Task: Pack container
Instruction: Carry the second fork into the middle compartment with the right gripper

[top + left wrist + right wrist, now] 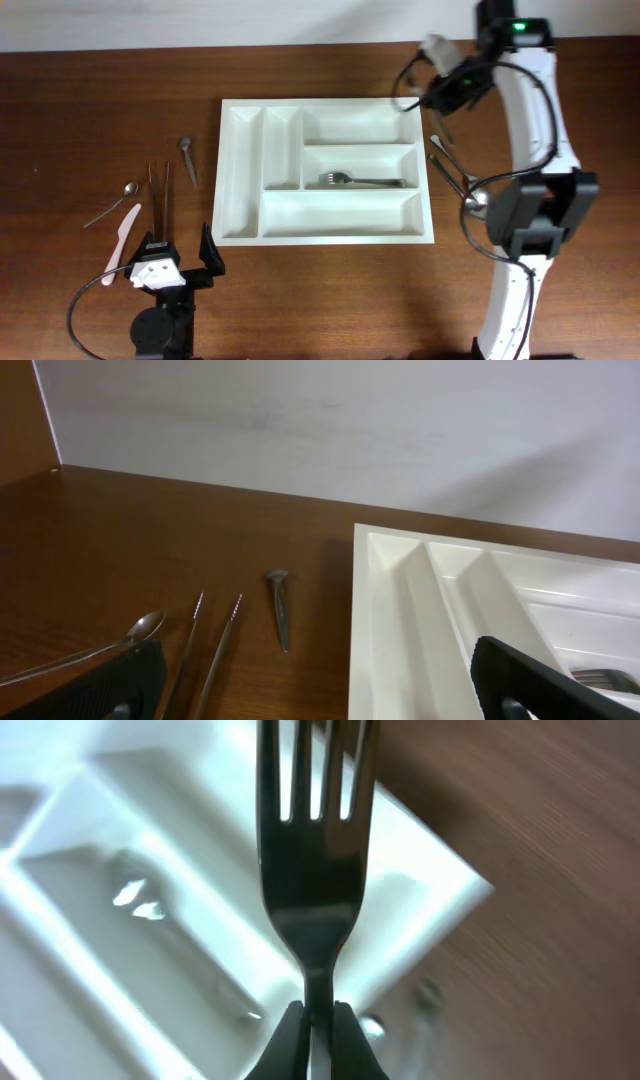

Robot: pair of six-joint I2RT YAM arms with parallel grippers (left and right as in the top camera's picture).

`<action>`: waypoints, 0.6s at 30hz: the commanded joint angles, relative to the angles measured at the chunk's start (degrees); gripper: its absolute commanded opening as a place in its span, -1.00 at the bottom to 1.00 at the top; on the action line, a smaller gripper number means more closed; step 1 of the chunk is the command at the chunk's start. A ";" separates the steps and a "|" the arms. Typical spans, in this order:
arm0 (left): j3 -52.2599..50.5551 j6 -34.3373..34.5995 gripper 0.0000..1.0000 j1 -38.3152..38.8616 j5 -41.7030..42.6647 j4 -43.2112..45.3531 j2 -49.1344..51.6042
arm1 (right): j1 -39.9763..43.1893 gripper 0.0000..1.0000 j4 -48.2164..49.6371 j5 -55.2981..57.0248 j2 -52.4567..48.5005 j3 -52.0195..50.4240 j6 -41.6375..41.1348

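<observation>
I keep carrying the dark fork to the middle compartment (390,164) with my right gripper until the dark fork hangs lengthwise there, then let go. The compartment has open room (360,162) beside its metal fork.
The white cutlery tray (340,238) lies in the middle of the table. A metal fork (355,181) lies in its middle long compartment. My right gripper (440,98) hangs over the tray's far right corner, shut on a dark metal fork (315,850) held by the handle, tines pointing away from the wrist camera. The tray's corner (440,860) shows below it in the right wrist view. My left gripper (180,262) is open and empty near the front edge, left of the tray. In the left wrist view its jaws (320,705) straddle the tray's left wall (385,620).
Left of the tray lie a metal spoon (112,203), a pink plastic knife (123,238), two thin sticks (160,190) and a short metal utensil (188,160). Right of the tray lie more metal utensils (455,175), next to the right arm's elbow.
</observation>
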State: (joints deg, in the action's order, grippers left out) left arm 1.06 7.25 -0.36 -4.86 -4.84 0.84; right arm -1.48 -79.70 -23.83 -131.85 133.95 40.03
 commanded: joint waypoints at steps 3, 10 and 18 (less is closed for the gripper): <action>-0.37 -0.92 0.98 -0.17 0.61 0.11 -0.55 | -6.84 -0.92 -2.64 -3.15 0.33 0.81 20.46; -0.37 -0.92 0.99 -0.17 0.59 0.11 -0.55 | -11.32 -0.92 -3.17 -1.97 0.26 -3.72 34.18; -0.37 -0.92 0.99 -0.17 0.61 0.13 -0.55 | -11.61 -0.92 2.54 -1.90 0.22 -16.85 34.75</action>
State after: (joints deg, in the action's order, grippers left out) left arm 1.06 7.25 -0.36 -4.86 -4.84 0.84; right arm -13.02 -78.61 -24.99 -131.92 121.99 72.60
